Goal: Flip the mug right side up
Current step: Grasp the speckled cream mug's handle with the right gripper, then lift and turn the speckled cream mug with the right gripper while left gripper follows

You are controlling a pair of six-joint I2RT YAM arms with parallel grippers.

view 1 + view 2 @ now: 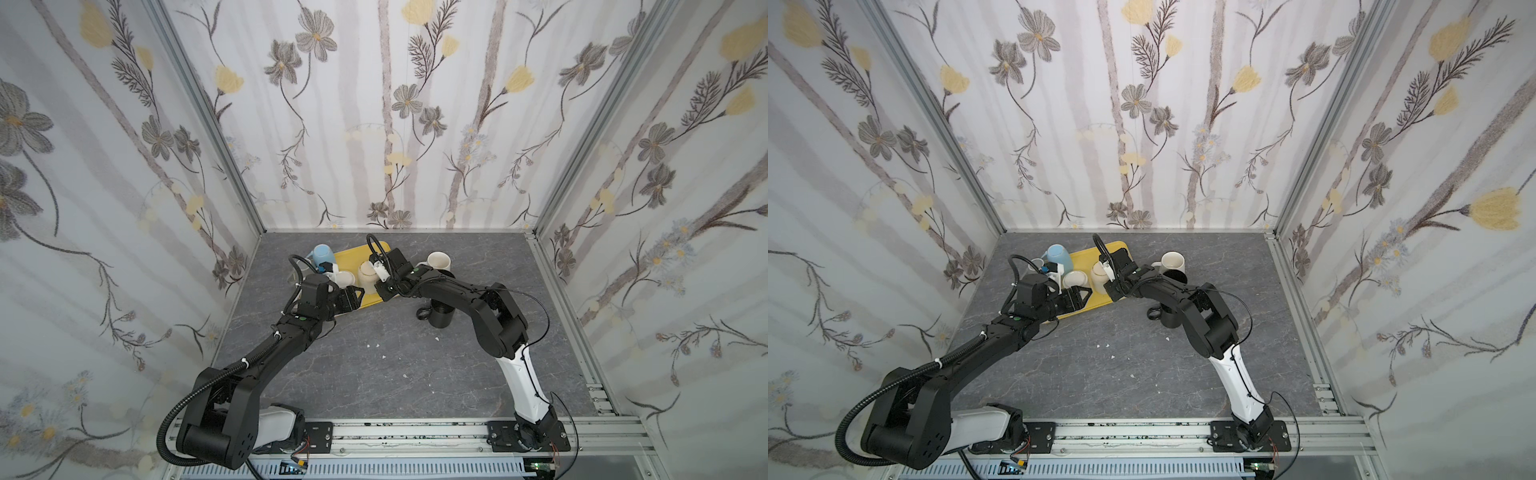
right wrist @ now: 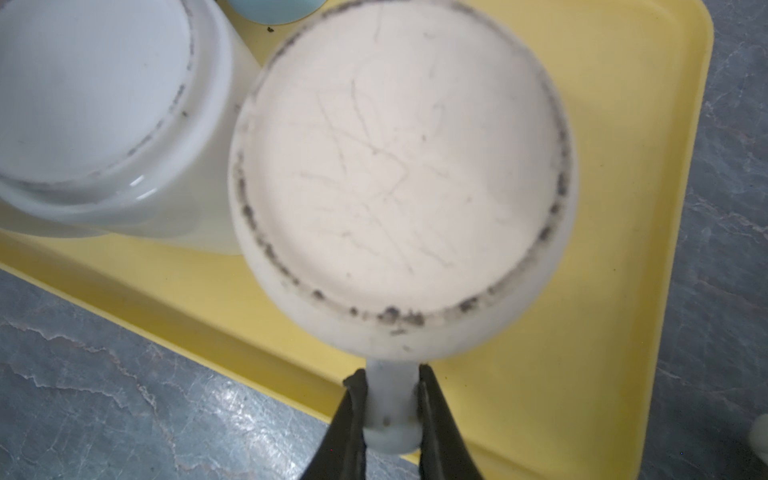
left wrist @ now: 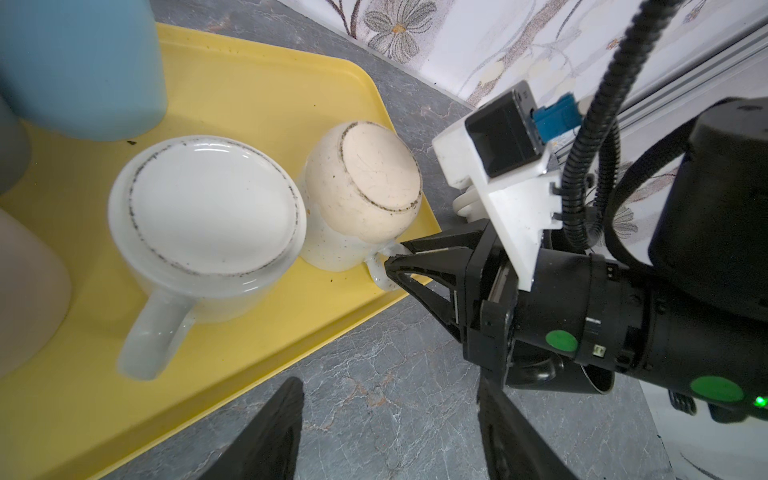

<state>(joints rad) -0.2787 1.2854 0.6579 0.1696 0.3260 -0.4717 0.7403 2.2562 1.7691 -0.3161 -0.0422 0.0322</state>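
The cream mug stands upside down (image 1: 367,270) with its handle (image 2: 392,406) in the robot's right gripper, so the robot should lift the mug, tip it and pass it to the left gripper.
The mug (image 2: 399,166) is cream and speckled and stands upside down near the front right corner of the yellow tray (image 2: 623,249); both top views show it (image 1: 368,272) (image 1: 1099,274). My right gripper (image 2: 392,399) is shut on its handle, one finger pressed against each side, and the left wrist view shows the same grip (image 3: 395,257). My left gripper (image 3: 390,436) hangs open and empty over the grey table just in front of the tray's edge (image 1: 355,297).
A pale grey mug (image 3: 208,208) stands upside down against the cream one. A blue mug (image 1: 323,254) sits at the tray's far left. Off the tray to the right are an upright cream mug (image 1: 439,261) and a black mug (image 1: 440,316) under my right arm.
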